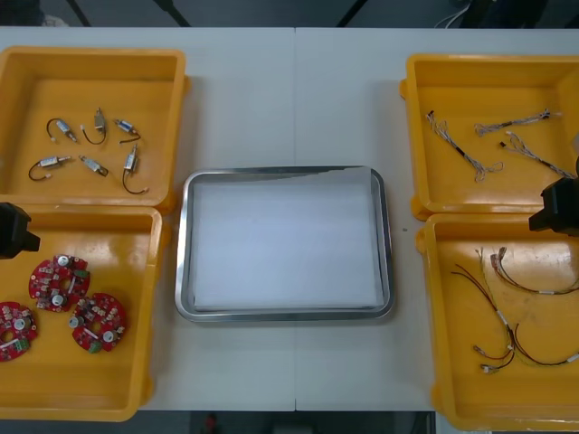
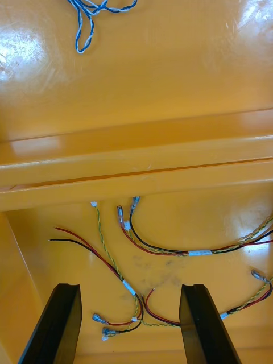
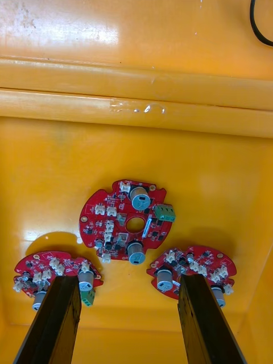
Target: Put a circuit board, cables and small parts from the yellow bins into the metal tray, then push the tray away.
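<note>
The red, black and yellow-green cable bundle (image 1: 545, 363) will come away alone when I lift, because its loose wire ends (image 1: 517, 336) just lie across the neighbouring cables.
Three round red circuit boards (image 1: 59, 282) lie in the near-left yellow bin (image 1: 109, 380). My left gripper (image 3: 126, 282) hangs open above them, the middle circuit board (image 3: 128, 222) just beyond its fingertips and one board beside each finger. In the front view the left gripper (image 1: 14, 231) is at the table's left edge. My right gripper (image 2: 129, 289) is open over the near-right bin (image 1: 470, 389), above red and yellow cables (image 2: 165, 244) with black ones. The right gripper (image 1: 557, 208) sits at the right edge. The metal tray (image 1: 184, 244), white inside, holds nothing.
The far-left bin (image 1: 90, 81) holds several small metal parts (image 1: 132, 161). Twisted blue and white cables (image 1: 466, 154) lie in the far-right bin (image 1: 488, 90); one such cable (image 2: 91, 17) shows past the bin walls in the right wrist view. Bare table lies beyond the tray.
</note>
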You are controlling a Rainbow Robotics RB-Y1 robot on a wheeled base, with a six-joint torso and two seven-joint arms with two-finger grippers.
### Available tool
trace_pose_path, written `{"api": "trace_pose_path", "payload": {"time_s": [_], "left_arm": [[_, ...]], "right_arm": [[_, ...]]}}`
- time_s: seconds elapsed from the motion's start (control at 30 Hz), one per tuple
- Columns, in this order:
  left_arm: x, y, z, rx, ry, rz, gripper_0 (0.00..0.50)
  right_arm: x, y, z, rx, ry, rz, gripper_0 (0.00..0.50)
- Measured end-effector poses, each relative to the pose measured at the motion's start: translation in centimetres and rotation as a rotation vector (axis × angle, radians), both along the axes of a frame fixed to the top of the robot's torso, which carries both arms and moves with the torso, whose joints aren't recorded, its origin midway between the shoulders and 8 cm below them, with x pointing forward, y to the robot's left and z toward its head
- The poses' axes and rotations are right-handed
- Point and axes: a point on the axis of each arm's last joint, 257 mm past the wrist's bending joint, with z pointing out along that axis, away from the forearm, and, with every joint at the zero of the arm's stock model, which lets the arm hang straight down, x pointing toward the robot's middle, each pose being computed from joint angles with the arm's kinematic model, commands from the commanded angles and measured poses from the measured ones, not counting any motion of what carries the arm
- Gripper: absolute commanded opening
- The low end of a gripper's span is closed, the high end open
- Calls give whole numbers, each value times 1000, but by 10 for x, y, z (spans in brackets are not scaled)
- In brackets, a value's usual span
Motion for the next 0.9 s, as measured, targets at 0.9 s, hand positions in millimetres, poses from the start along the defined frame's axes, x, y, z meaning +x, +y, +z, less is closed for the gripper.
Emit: {"api": "trace_pose_path", "payload": {"time_s": [0.9], "left_arm": [[0, 0, 0, 0, 0, 0, 500]], "right_arm": [[0, 0, 0, 0, 0, 0, 500]]}}
